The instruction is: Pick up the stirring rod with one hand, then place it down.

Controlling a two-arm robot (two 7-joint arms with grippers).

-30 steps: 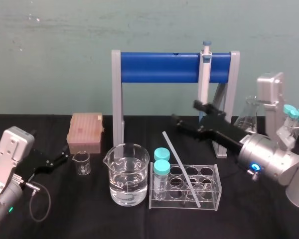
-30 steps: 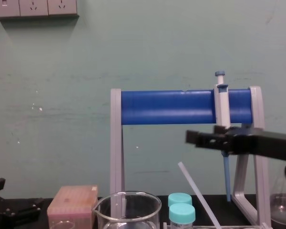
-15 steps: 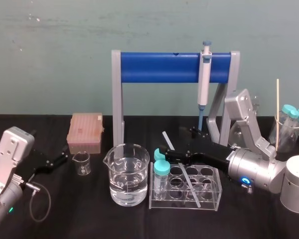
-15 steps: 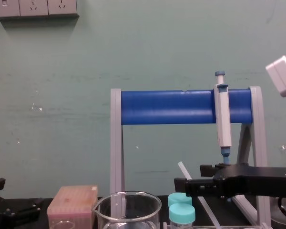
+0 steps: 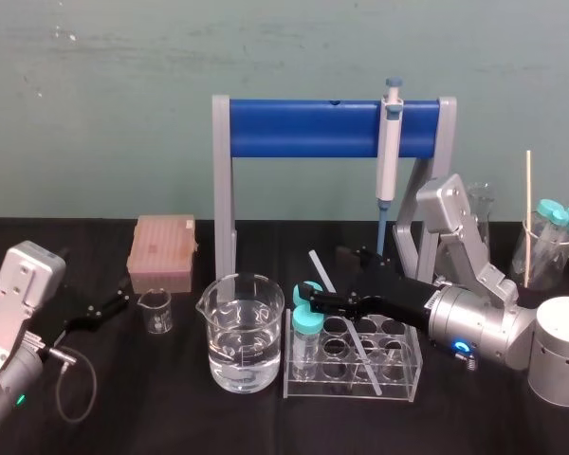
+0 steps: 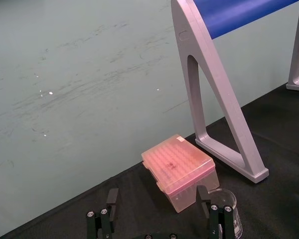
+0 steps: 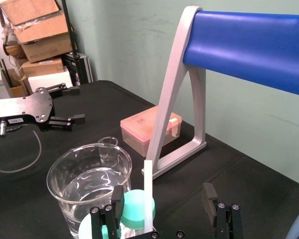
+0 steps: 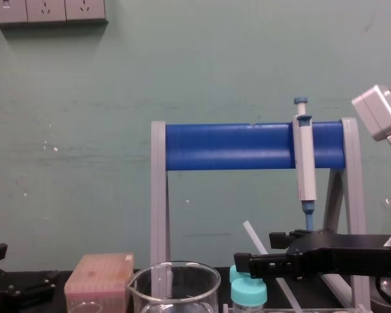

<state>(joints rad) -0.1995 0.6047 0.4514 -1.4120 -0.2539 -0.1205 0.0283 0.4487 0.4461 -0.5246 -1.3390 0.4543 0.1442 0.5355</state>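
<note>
The stirring rod (image 8: 255,237) is leaning at an angle in the clear tube rack (image 8: 319,310). The rod will slide out freely when I lift, and the rack will stay in place.
The stirring rod (image 5: 317,263) is a thin whitish stick leaning in the clear tube rack (image 5: 398,374), its top tilted up and to the left. My right gripper (image 5: 330,277) reaches in from the right and is open, with one finger on each side of the rod's upper part. In the right wrist view the rod (image 7: 148,191) stands between the fingers (image 7: 114,201), nearer one of them, with a gap on both sides. The chest view shows the same gripper (image 8: 266,253) level with the rod (image 8: 254,235). My left gripper (image 5: 116,299) rests open at the table's left.
A water-filled beaker (image 5: 245,332) and two teal-capped tubes (image 5: 306,320) stand just left of the right gripper. Behind it are the blue-barred stand (image 5: 303,128) and its hanging pipette (image 5: 390,156). A pink tip box (image 5: 162,251) and small beaker (image 5: 156,310) sit left; glassware (image 5: 550,237) stands far right.
My right gripper has come down from beside the pipette and moved left until its open fingers straddle the rod. The rod and the left arm have not moved.
</note>
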